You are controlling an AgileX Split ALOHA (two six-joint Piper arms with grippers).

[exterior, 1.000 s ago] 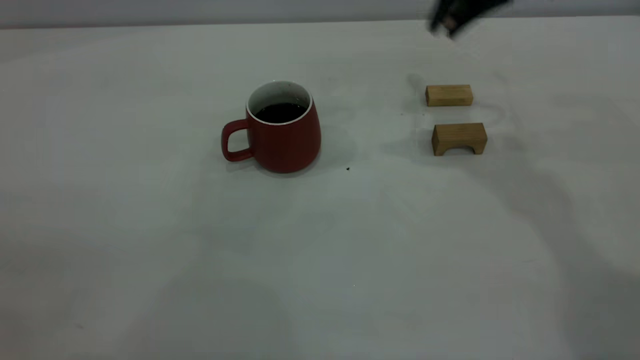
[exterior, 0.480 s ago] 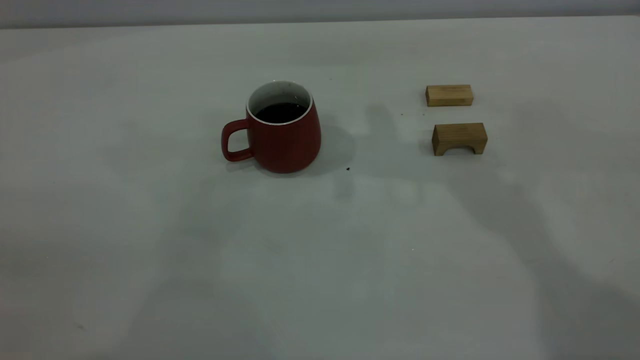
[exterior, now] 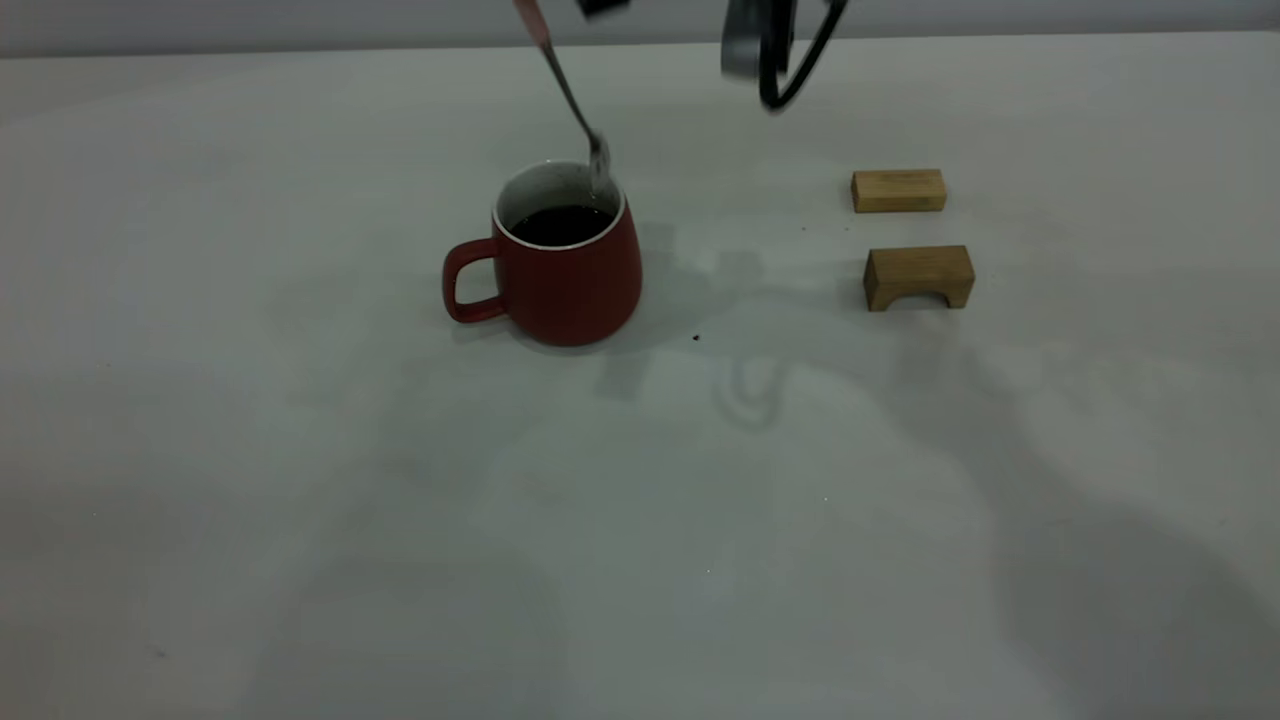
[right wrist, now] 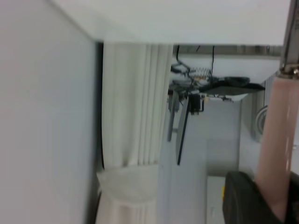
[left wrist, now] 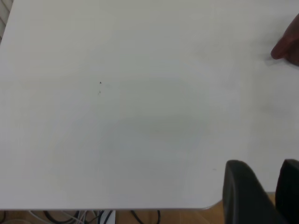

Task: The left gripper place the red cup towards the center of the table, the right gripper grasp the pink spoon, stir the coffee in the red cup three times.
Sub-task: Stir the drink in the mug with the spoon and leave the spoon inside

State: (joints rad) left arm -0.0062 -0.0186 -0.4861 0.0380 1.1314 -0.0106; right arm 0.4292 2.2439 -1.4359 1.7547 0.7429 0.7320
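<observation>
My right gripper should move the pink spoon's bowl (exterior: 600,166) back and lower it into the dark coffee (exterior: 561,226), since it hangs above the coffee by the red cup's rim.
The red cup (exterior: 568,280) stands upright near the table's (exterior: 300,500) middle, handle to the left, with dark coffee (exterior: 560,224) inside. The pink spoon (exterior: 570,95) slants down from the top edge. Its metal bowl is at the cup's far right rim, just above the coffee. My right gripper (right wrist: 273,198) is shut on the spoon's pink handle (right wrist: 274,135); the exterior view shows only its grey part and looped cable (exterior: 770,60). My left gripper (left wrist: 263,173) hangs over bare table near the edge, nearly shut and holding nothing, and the cup's red edge (left wrist: 288,46) shows far off.
Two tan wooden blocks lie to the right of the cup: a plain one (exterior: 898,190) farther back and an arched one (exterior: 918,277) nearer. A small dark speck (exterior: 696,338) lies by the cup. The table's edge (left wrist: 140,208) is close under the left gripper.
One second ago the right gripper was leaving at the top right. Half a second ago nothing showed over the table in the exterior view. Now the spoon has come down to the cup's rim.
</observation>
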